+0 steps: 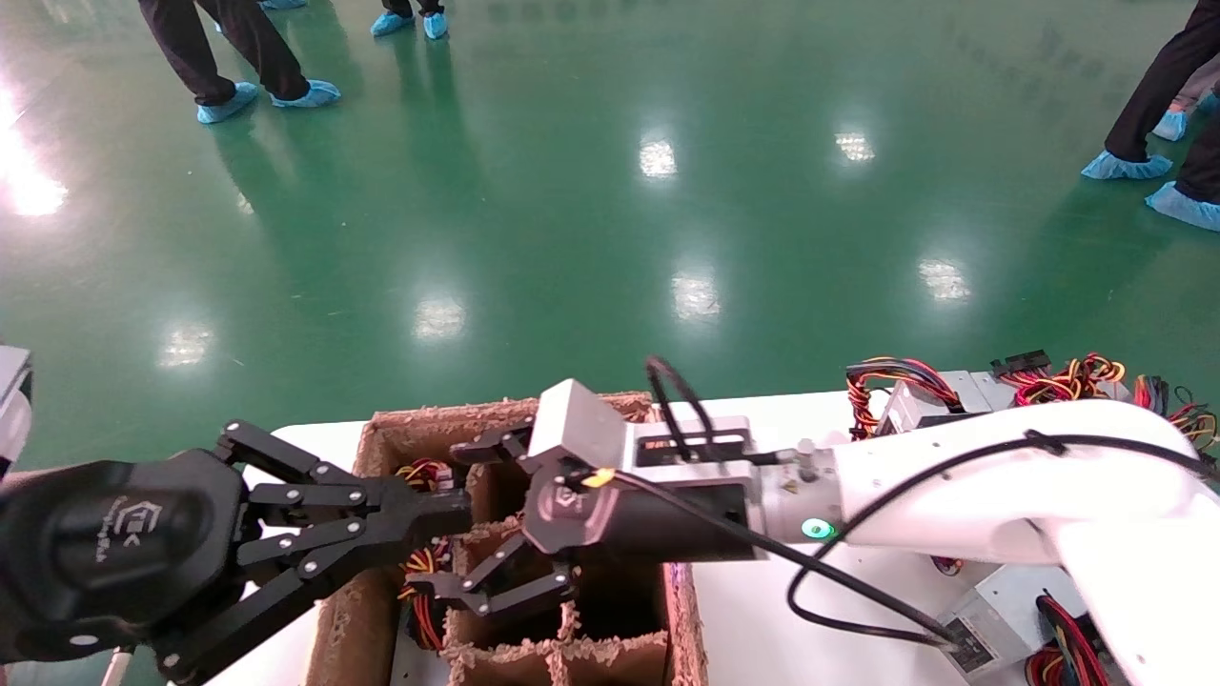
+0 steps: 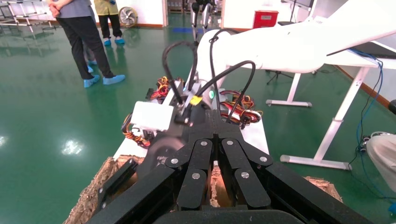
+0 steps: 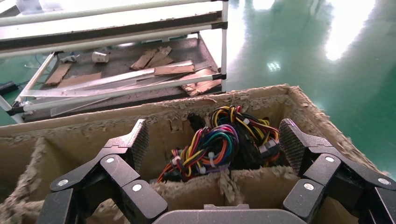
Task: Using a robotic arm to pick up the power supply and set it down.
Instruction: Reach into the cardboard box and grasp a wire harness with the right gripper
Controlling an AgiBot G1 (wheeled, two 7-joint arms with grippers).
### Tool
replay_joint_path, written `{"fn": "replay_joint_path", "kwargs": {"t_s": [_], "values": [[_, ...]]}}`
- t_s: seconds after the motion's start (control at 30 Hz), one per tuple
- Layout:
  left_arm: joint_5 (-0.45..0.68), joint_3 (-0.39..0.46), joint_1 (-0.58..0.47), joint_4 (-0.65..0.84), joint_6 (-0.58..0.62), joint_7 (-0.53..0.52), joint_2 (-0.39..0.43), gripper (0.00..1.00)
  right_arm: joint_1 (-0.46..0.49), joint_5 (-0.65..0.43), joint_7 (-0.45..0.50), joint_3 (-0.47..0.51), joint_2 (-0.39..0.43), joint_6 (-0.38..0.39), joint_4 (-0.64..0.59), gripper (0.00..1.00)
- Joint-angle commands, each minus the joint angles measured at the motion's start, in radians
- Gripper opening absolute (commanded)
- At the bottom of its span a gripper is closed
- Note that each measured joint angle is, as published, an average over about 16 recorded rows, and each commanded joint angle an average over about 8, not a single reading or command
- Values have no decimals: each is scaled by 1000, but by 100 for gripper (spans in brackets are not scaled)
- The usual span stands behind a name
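My right gripper should close on the coloured wire bundle (image 3: 212, 148) and pull it clear, because it is crowded against the yellow and black wire bundle (image 3: 252, 127).
The robotic arm (image 1: 963, 486), white with a green-lit wrist ring, reaches in from the right over the brown cardboard divider box (image 1: 381, 429). Its right gripper (image 1: 440, 519) (image 3: 215, 140) is open and holds nothing, its ribbed pads (image 3: 140, 137) spread above a far compartment. In that compartment lies a coloured wire bundle (image 3: 219, 140) (image 1: 424, 472) of a power supply whose grey body is hidden by the dividers. My left gripper (image 1: 462, 514) (image 2: 214, 114) is shut and empty, pointing from the left at the right gripper's body above the box.
More power supplies (image 1: 920, 405) (image 1: 991, 624) with red, yellow and black wires (image 1: 1067, 376) lie on the white table (image 1: 762, 619) to the right. The frayed box rim (image 3: 289, 93) surrounds the compartments. People in blue shoe covers (image 1: 305, 93) stand on the green floor. A metal rack (image 3: 121, 79) stands beyond the box.
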Motion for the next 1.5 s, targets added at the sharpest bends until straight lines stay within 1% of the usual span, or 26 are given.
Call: {"fn": "replay_joint_path", "kwargs": {"t_s": [0.03, 0.1, 0.13, 0.17, 0.2, 0.23, 0.33, 0.37, 0.4, 0.47, 0.5, 0.8, 1.5], "values": [[0, 0, 0, 0, 0, 0, 0, 0, 13, -13, -9, -10, -24, 4, -28, 100], [0, 0, 0, 0, 0, 0, 0, 0, 24, -24, -19, -17, -42, 7, -52, 98], [0, 0, 0, 0, 0, 0, 0, 0, 29, -29, -23, -21, -50, 8, -63, 95], [0, 0, 0, 0, 0, 0, 0, 0, 33, -34, -28, -24, -58, 9, -74, 88], [0, 0, 0, 0, 0, 0, 0, 0, 38, -38, -32, -27, -65, 10, -85, 79], [0, 0, 0, 0, 0, 0, 0, 0, 41, -41, -36, -29, -72, 10, -96, 68], [0, 0, 0, 0, 0, 0, 0, 0, 49, -48, -48, -36, -89, 8, -126, 31], [0, 0, 0, 0, 0, 0, 0, 0, 51, -49, -53, -37, -94, 6, -136, 20], [0, 0, 0, 0, 0, 0, 0, 0, 52, -50, -57, -39, -98, 5, -145, 11], [0, 0, 0, 0, 0, 0, 0, 0, 55, -52, -66, -41, -106, 1, -162, 2], [0, 0, 0, 0, 0, 0, 0, 0, 57, -52, -70, -43, -109, -1, -170, 0], [0, 0, 0, 0, 0, 0, 0, 0, 68, -49, -100, -47, -120, -22, -221, 0], [0, 0, 0, 0, 0, 0, 0, 0, 79, -30, -142, -46, -124, -40, -281, 0]]}}
